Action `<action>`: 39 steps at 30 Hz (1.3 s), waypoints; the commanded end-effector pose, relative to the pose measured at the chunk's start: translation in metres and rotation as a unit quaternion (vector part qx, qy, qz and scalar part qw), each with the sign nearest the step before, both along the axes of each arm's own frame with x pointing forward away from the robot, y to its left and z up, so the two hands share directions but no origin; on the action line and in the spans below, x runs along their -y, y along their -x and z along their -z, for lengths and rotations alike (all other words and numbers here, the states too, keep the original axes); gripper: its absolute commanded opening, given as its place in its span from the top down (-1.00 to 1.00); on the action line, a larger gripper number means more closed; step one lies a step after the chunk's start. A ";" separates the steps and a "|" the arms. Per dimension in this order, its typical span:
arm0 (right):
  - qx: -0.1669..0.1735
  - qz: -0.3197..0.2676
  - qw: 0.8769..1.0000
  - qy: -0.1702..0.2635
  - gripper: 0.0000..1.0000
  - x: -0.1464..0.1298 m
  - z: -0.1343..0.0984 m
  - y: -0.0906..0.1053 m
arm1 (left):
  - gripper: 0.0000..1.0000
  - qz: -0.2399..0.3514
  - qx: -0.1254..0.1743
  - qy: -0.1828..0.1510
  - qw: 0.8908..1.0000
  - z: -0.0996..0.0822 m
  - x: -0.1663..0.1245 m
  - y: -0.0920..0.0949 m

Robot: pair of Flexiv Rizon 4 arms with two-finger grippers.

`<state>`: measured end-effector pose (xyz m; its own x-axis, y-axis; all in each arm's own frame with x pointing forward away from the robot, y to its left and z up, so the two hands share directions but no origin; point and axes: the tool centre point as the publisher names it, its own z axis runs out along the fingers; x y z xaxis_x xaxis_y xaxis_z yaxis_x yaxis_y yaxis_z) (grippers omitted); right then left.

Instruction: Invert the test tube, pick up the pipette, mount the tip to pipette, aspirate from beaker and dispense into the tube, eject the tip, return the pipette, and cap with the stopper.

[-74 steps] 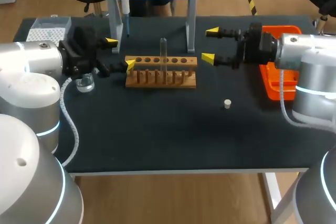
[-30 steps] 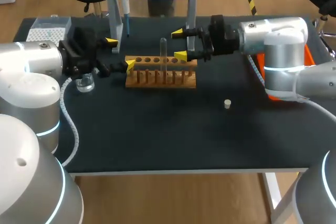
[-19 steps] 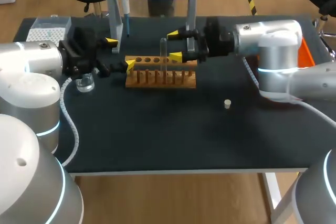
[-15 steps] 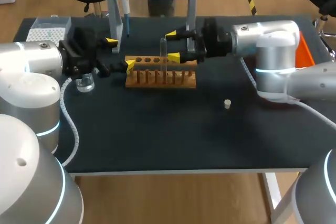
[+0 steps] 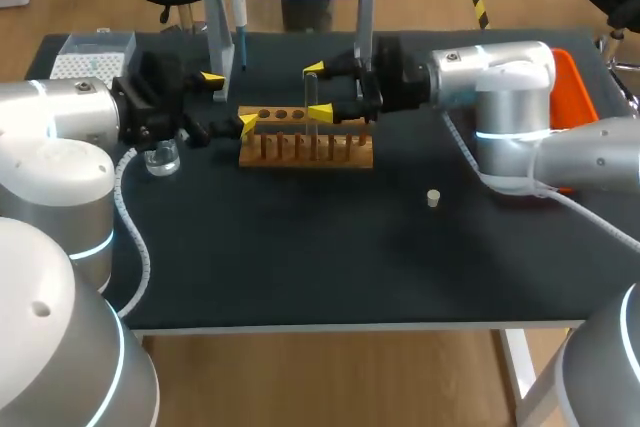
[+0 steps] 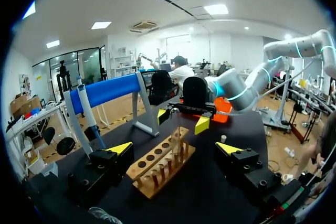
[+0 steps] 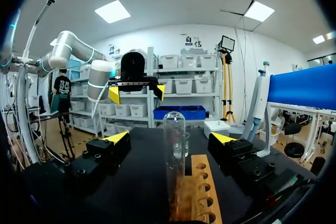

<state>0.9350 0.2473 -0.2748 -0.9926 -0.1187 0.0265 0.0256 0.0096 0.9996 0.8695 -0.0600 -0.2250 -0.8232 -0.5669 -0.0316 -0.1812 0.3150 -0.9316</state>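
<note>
The clear test tube (image 5: pixel 312 92) sits over a wooden peg (image 5: pixel 314 147) with its closed end up. It will slide up and come off when I lift, and the rack will stay behind.
A clear test tube (image 5: pixel 312 119) stands upright in the wooden rack (image 5: pixel 306 137), its rounded closed end up (image 7: pixel 174 150). My right gripper (image 5: pixel 317 91) is open, level with the tube's upper part, with one yellow tip on each side and neither touching; the right wrist view shows it (image 7: pixel 169 138) the same way. My left gripper (image 5: pixel 230 101) is open at the rack's left end, holding nothing (image 6: pixel 175 148). The pipette (image 5: pixel 237 2) hangs on the blue stand. A small glass beaker (image 5: pixel 161 158) sits under the left arm. The white stopper (image 5: pixel 433 198) lies on the mat.
A tip box (image 5: pixel 92 55) sits at the back left and an orange tray (image 5: pixel 570 67) behind the right arm. The blue stand's legs (image 5: pixel 365 47) rise just behind the rack. In the left wrist view the right gripper (image 6: pixel 181 120) faces me over the rack (image 6: pixel 160 163).
My right arm has moved left from beside the orange tray to the rack, and its open fingers now flank the test tube. The left arm has not moved.
</note>
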 end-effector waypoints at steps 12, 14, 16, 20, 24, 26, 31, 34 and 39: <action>-0.001 -0.014 1.000 0.002 -0.82 -0.008 0.007 -0.008 | -1.00 -0.001 0.004 0.003 1.000 0.002 -0.001 0.001; -0.002 -0.012 1.000 0.002 -0.68 -0.009 0.007 -0.008 | -1.00 -0.001 0.004 0.003 1.000 0.002 -0.001 0.001; -0.003 -0.010 1.000 0.001 -0.57 -0.009 0.007 -0.008 | -1.00 -0.001 0.004 0.003 1.000 0.002 -0.001 0.001; -0.003 -0.008 1.000 0.001 -0.35 -0.010 0.006 -0.008 | -1.00 -0.001 0.004 0.003 1.000 0.002 -0.001 0.001; -0.001 -0.008 1.000 0.002 -0.18 -0.011 0.006 -0.006 | -1.00 -0.001 0.004 0.003 1.000 0.002 -0.001 0.001; 0.001 -0.008 1.000 0.003 -0.06 -0.012 0.006 -0.005 | -1.00 -0.001 0.004 0.003 1.000 0.002 -0.001 0.001; 0.007 -0.007 1.000 0.005 0.10 -0.012 0.006 -0.004 | -1.00 -0.001 0.004 0.003 1.000 0.002 -0.001 0.001; 0.008 -0.006 1.000 0.006 0.33 -0.011 0.006 -0.004 | -1.00 -0.001 0.004 0.003 1.000 0.002 -0.001 0.001; 0.009 -0.004 1.000 0.008 0.96 -0.011 0.006 -0.004 | -1.00 -0.001 0.004 0.003 1.000 0.002 -0.001 0.001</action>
<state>0.9399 0.2592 -0.2813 -0.9919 -0.1267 0.0122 0.0092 0.0242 0.9997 0.8695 -0.0600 -0.2250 -0.8232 -0.5669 -0.0316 -0.1812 0.3150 -0.9316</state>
